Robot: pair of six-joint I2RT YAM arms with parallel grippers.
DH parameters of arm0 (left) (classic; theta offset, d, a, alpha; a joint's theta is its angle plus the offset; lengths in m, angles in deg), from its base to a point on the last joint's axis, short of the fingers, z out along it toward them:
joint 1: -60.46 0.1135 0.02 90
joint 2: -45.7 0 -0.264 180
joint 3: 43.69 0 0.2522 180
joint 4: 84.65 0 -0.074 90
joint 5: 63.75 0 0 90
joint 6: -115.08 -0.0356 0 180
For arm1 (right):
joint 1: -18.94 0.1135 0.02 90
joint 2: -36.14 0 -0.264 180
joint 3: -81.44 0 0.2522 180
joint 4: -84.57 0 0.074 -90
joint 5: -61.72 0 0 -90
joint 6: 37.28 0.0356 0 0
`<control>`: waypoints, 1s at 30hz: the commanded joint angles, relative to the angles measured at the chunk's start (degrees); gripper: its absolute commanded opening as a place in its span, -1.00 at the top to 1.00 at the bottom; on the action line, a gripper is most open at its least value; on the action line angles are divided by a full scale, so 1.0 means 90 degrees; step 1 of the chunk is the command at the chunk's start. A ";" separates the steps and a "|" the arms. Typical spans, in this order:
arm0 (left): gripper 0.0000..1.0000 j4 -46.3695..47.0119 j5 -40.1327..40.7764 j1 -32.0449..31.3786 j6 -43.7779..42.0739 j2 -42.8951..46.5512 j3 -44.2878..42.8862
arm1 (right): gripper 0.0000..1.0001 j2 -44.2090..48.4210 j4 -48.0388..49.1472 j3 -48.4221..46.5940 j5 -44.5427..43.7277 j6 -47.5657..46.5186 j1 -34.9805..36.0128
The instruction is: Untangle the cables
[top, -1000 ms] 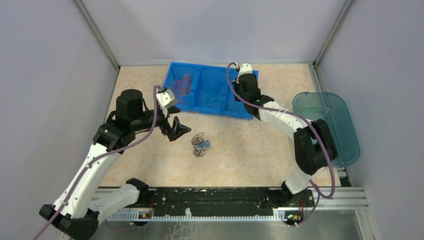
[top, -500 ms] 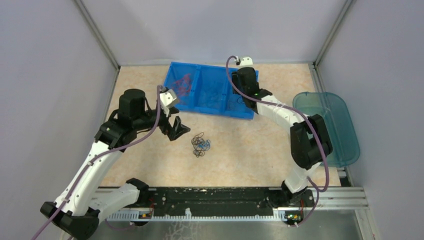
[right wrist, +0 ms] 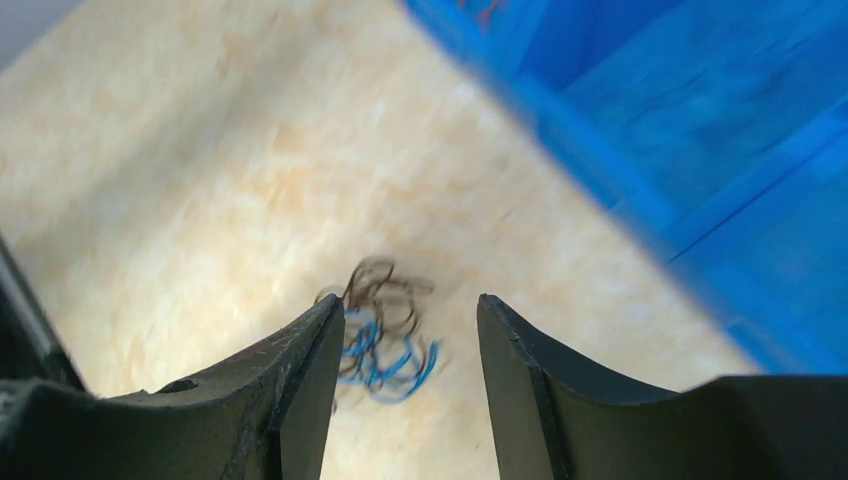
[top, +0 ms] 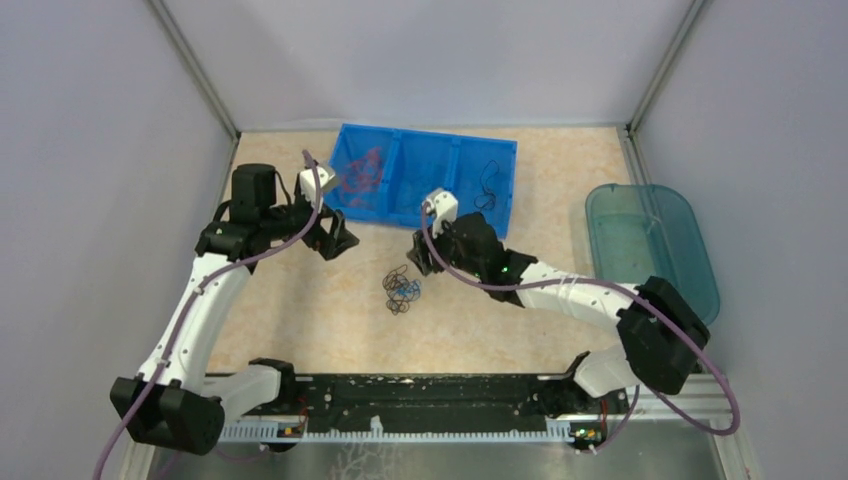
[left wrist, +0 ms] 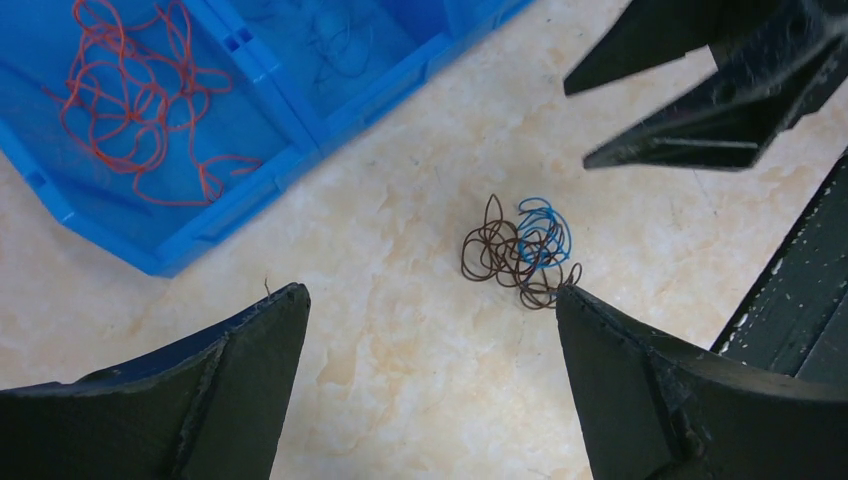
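Observation:
I am expecting the blue cable (top: pixel 410 291) to come up in one hanging clump with a brown cable when I lift the brown one, because their loops cross through each other (top: pixel 400 288).
A small clump of cables (top: pixel 402 290), brown and blue curly wires, lies on the beige table; it also shows in the left wrist view (left wrist: pixel 520 250) and, blurred, in the right wrist view (right wrist: pixel 385 335). My right gripper (top: pixel 420 262) hovers just right of and behind the clump, open (right wrist: pixel 410 300), holding nothing. My left gripper (top: pixel 335 240) stands wide open (left wrist: pixel 430 292) and empty, off to the clump's left. A red wire (top: pixel 365 170) lies in the blue bin's left compartment and a black wire (top: pixel 487 185) in its right one.
The blue three-compartment bin (top: pixel 420 226) stands at the back of the table, close behind both grippers. A teal tray (top: pixel 650 250) sits at the right edge. Grey walls enclose the table, and a black rail (top: pixel 430 390) runs along the near edge.
My right arm swung from over the bin's right compartment down to beside the clump and its jaws opened; a black wire now shows in that compartment. My left gripper drew back leftward.

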 commanded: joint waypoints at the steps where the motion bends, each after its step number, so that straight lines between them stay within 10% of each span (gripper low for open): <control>1: -0.94 -0.0205 -0.0571 0.0316 -0.0721 -0.0136 0.0153 | -0.04 -0.0309 0.0863 0.0318 0.1431 0.0026 0.0081; 15: -0.86 -0.0567 -0.0994 0.0348 -0.1586 -0.0050 0.0519 | -0.02 -0.2231 0.0268 -0.0725 0.2222 -0.2397 -0.0329; 30: -0.85 -0.0602 -0.1069 0.0347 -0.1555 0.0063 0.0606 | 0.22 -0.2574 0.1458 -0.0622 0.2673 -0.2549 -0.0327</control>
